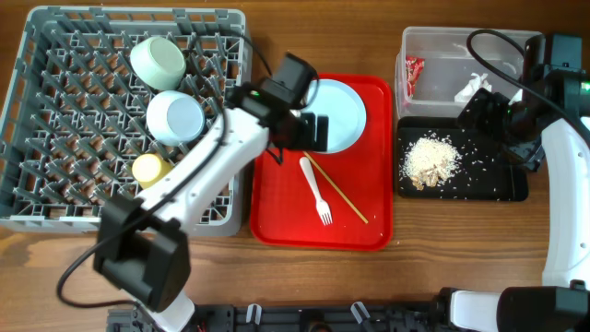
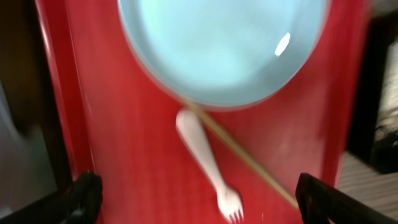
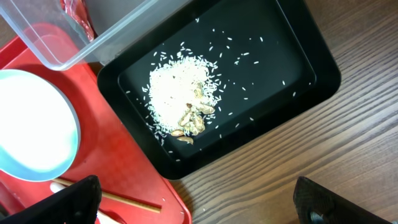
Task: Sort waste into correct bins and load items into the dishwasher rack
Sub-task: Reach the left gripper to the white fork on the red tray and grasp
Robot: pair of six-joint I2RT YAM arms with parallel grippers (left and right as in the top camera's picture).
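Note:
The fork's tined end [image 1: 324, 215] is clear of the plate and chopstick. My left gripper should keep going toward the fork's neck [image 1: 320, 200] until its fingers close there.
A round pale blue plate [image 1: 339, 112] lies at the back of the red serving tray [image 1: 277, 198], with a white plastic fork [image 1: 316, 191] in front of it. My left gripper [image 1: 309, 131] hovers open and empty over the plate's left edge. In the left wrist view the plate [image 2: 224, 50] and fork [image 2: 205, 155] lie between the open fingers [image 2: 202, 205]. The grey rack [image 1: 55, 198] holds a pale green bowl [image 1: 157, 60], a small white bowl [image 1: 175, 115] and a yellow cup [image 1: 147, 168]. My right gripper [image 1: 493, 115] is open and empty over the black tray [image 1: 502, 180], which holds food scraps [image 1: 430, 159].
The clear tub [image 1: 442, 41] holds a red wrapper [image 1: 413, 72] and white paper [image 1: 473, 85]. A wooden chopstick [image 1: 338, 191] lies across the red tray beside the fork. In the right wrist view, the open fingers [image 3: 199, 208] frame wood table beside the black tray [image 3: 292, 56] and scraps [image 3: 180, 93].

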